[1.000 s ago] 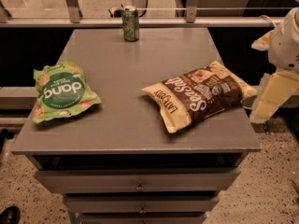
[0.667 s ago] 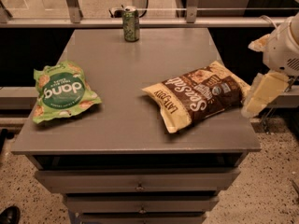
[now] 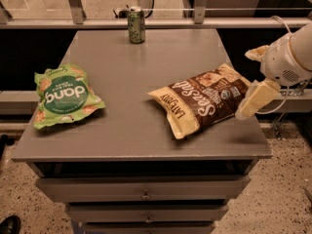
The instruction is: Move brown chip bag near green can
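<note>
I expect the brown chip bag to bunch up at my gripper when I lift, while its far cream end (image 3: 176,115) slants down, because my gripper is next to one end (image 3: 237,81) of the bag.
The brown chip bag (image 3: 202,99) lies flat on the right half of the grey table (image 3: 141,135), dark brown with cream ends and white "Sea Salt" script. The green can (image 3: 136,25) stands upright at the table's far edge, well apart from the bag. My gripper (image 3: 251,101) hangs at the table's right edge, its cream finger right beside the bag's right end. The white wrist housing (image 3: 287,57) is above and to the right of it.
A green chip bag (image 3: 66,95) lies on the table's left side. Drawers (image 3: 144,195) run below the table's front edge. A metal rail (image 3: 156,21) with posts stands behind the table. A speckled floor surrounds it.
My gripper has moved left and down, from off the table's right side to right beside the brown chip bag's right end. The bags and can have not moved.
</note>
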`<move>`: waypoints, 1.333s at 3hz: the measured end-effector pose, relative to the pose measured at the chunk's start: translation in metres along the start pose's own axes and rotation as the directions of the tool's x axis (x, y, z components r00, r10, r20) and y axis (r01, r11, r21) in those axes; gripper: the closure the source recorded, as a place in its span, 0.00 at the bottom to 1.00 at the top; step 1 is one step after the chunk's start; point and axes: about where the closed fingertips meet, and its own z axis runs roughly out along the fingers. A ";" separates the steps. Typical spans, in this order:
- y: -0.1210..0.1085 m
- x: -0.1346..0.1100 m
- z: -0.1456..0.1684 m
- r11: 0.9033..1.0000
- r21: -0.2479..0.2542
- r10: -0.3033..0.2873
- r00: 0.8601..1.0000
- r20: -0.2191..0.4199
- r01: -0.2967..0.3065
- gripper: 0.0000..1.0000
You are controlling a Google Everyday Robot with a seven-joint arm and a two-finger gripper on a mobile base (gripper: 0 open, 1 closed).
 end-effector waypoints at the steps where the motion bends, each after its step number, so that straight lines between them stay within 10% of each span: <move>1: 0.003 -0.002 0.027 0.999 -0.042 0.015 0.998 0.058 -0.012 0.00; 4: -0.036 0.002 0.046 1.000 0.012 0.011 0.993 0.117 -0.012 0.61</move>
